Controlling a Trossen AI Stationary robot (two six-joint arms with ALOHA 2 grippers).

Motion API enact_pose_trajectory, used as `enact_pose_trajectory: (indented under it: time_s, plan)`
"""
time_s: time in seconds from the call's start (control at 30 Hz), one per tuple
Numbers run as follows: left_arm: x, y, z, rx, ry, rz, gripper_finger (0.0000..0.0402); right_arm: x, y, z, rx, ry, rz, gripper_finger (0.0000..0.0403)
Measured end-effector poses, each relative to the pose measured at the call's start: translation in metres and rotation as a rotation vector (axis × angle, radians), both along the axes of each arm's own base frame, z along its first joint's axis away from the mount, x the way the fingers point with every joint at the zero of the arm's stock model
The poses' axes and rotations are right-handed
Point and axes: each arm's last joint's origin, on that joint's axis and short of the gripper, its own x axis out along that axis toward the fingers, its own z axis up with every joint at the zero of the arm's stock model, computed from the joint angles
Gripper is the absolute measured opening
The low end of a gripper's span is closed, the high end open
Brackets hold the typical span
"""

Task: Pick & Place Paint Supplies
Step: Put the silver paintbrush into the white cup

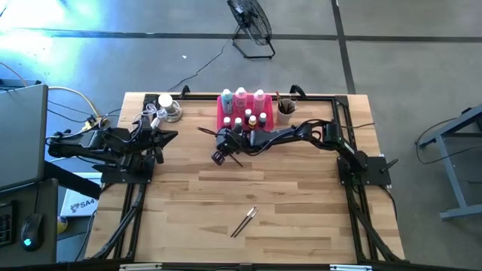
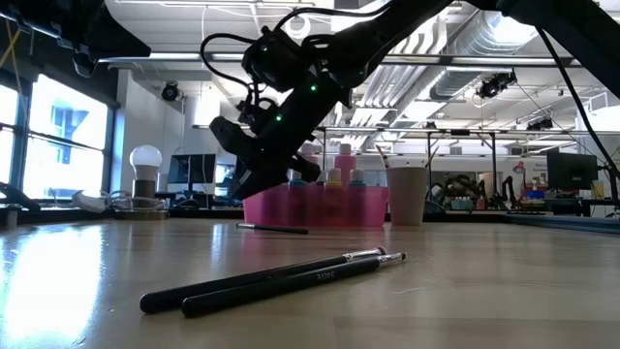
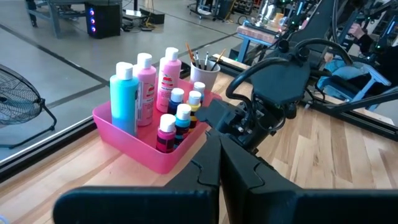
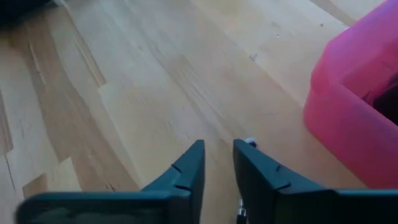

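My right gripper is hovering with a finger over the brush tip (image 4: 250, 142), so the tip is off the gap. I should open the gripper, lower it around the brush's metal neck (image 4: 241, 206) and close it there.
My right gripper (image 1: 219, 156) (image 2: 237, 189) hangs above the table just left of the bright pink tray (image 1: 224, 113), partly open above a thin paintbrush. Three tall white-capped bottles (image 3: 146, 84) and several tiny bottles (image 3: 180, 118) stand upright in the tray. More brushes stand in the beige cup (image 1: 285, 111). One brush (image 1: 207, 132) (image 2: 271, 229) lies flat beside the tray. Two others (image 1: 243, 223) (image 2: 281, 281) lie side by side nearer the near edge. My left gripper (image 1: 164, 138) waits shut at the table's left. My right gripper (image 4: 217, 155) has nothing between its two partly open fingers. The brush's pale tip (image 4: 249, 142) shows, just past one finger, and the fingers hide part of the rest. The fingers slant down toward the table's left. The brush is lying flat on the wood.
A round lamp bulb with cables (image 1: 167, 105) (image 2: 145, 170) sits at the far left corner. The cup (image 2: 407, 194) stands right of the tray (image 2: 320, 208). Bare wood stretches across the middle and near part of the table around the two loose brushes.
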Motion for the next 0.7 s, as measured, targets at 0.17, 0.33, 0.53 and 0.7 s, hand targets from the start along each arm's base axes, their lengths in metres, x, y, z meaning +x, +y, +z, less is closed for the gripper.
enact_pose_trajectory:
  time_s: [0.17,0.33,0.53,0.7]
  plan:
    - [0.0,0.0,0.0,0.0,0.0,0.0,0.0,0.002,0.0,-0.014,0.01,0.022,-0.002,0.0113]
    - [0.0,0.0,0.0,0.0,0.0,0.0,0.0,0.005,-0.002,-0.026,-0.021,0.015,-0.033,0.0122]
    - [0.0,0.0,0.0,-0.003,0.001,-0.011,0.0,0.006,-0.009,-0.027,-0.048,-0.006,-0.06,0.0113]
    - [0.0,-0.001,0.0,-0.006,0.001,-0.027,0.0,0.005,-0.012,-0.028,-0.052,0.006,-0.065,0.0106]
